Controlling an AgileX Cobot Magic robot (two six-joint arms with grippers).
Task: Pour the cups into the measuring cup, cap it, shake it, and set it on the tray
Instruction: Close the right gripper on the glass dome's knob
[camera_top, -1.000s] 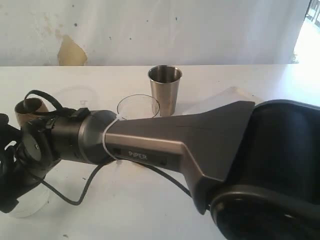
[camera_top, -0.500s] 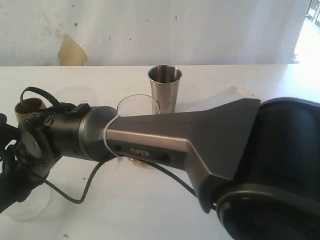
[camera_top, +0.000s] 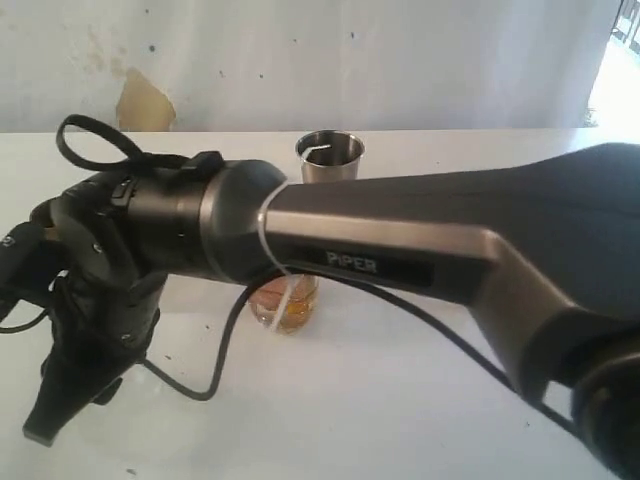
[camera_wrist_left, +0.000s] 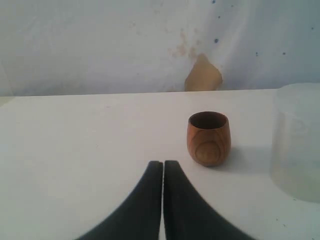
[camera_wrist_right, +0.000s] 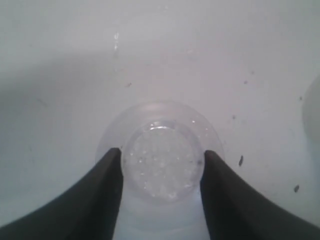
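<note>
The glass dome's wide rim (camera_wrist_right: 162, 111) is facing down toward open table, so my right gripper should move a little to the right next and let go of the glass dome on the open table there.
My right gripper (camera_wrist_right: 161, 152) reaches across to the table's left and is shut on the knob of a clear glass dome; its fingers (camera_wrist_right: 102, 190) press both sides, and droplets speckle the knob's round top. The glass dome barely shows in the exterior view under the dark fingers (camera_top: 60, 400). The measuring cup (camera_top: 287, 305) stands mid-table with amber liquid in its base. The steel tumbler (camera_top: 330, 152) stands behind it. The brown wooden cup (camera_wrist_left: 209, 138) stands upright ahead of my left gripper (camera_wrist_left: 163, 163), which is shut and empty. The tray is hidden behind the arm.
The right arm's grey body (camera_top: 420, 250) spans the exterior view and hides much of the table. A frosted translucent vessel (camera_wrist_left: 297, 142) stands beside the wooden cup, cut off by the frame edge. A stained white wall (camera_top: 300, 60) backs the table.
The right jaws have closed on the glass dome's knob. The right arm has risen and tilted, uncovering the measuring cup's amber base and covering the steel tumbler's lower half. The left gripper has not moved.
</note>
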